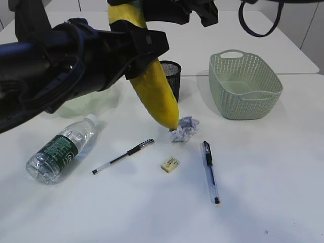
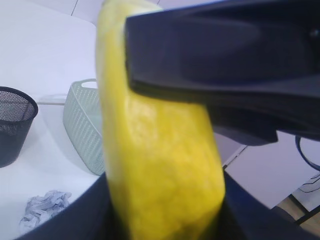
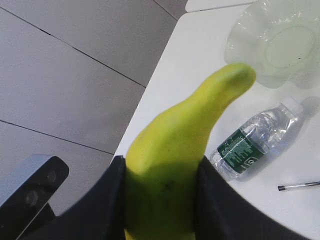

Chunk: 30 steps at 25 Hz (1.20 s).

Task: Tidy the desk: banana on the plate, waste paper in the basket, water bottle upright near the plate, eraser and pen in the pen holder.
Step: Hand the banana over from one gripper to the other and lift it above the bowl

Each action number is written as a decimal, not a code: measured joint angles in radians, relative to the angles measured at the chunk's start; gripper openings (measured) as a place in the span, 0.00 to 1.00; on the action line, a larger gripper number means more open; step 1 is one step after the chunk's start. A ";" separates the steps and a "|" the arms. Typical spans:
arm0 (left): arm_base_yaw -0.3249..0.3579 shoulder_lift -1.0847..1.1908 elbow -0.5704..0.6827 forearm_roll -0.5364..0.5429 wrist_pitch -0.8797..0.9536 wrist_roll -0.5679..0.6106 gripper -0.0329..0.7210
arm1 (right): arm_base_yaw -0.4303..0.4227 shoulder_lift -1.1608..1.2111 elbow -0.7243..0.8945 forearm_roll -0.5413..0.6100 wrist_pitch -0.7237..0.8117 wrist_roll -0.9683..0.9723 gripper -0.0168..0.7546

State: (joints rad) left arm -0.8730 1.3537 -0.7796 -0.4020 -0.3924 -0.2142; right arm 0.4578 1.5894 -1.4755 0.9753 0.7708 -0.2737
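The banana's upper end is in my right gripper, so that gripper should open and move away before my left gripper takes the banana to the plate on its side.
The yellow banana hangs nearly upright over the desk, its lower tip just above the waste paper. My left gripper is shut on its middle, and in the left wrist view the banana fills the gap between the fingers. My right gripper is shut on the upper end, where the banana sits between the black fingers. The water bottle lies on its side at the left. The eraser lies between two black pens.
The pen holder stands behind the banana, and the basket sits at the right back. The plate lies beyond the bottle; my left arm mostly hides it in the exterior view. The desk's left edge runs close by.
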 joint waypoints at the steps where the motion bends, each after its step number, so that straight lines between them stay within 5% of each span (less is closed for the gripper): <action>1: 0.000 0.000 0.000 0.000 0.000 0.000 0.45 | 0.000 0.000 0.000 0.000 -0.002 0.000 0.33; 7: 0.000 0.000 0.000 0.000 0.000 0.008 0.45 | 0.000 0.000 0.000 0.000 -0.006 0.000 0.36; 30: 0.036 0.000 0.000 0.002 -0.037 0.048 0.44 | 0.000 0.000 -0.002 -0.008 0.002 -0.097 0.76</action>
State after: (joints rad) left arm -0.8373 1.3537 -0.7796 -0.4000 -0.4297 -0.1664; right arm 0.4578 1.5894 -1.4770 0.9677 0.7732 -0.3710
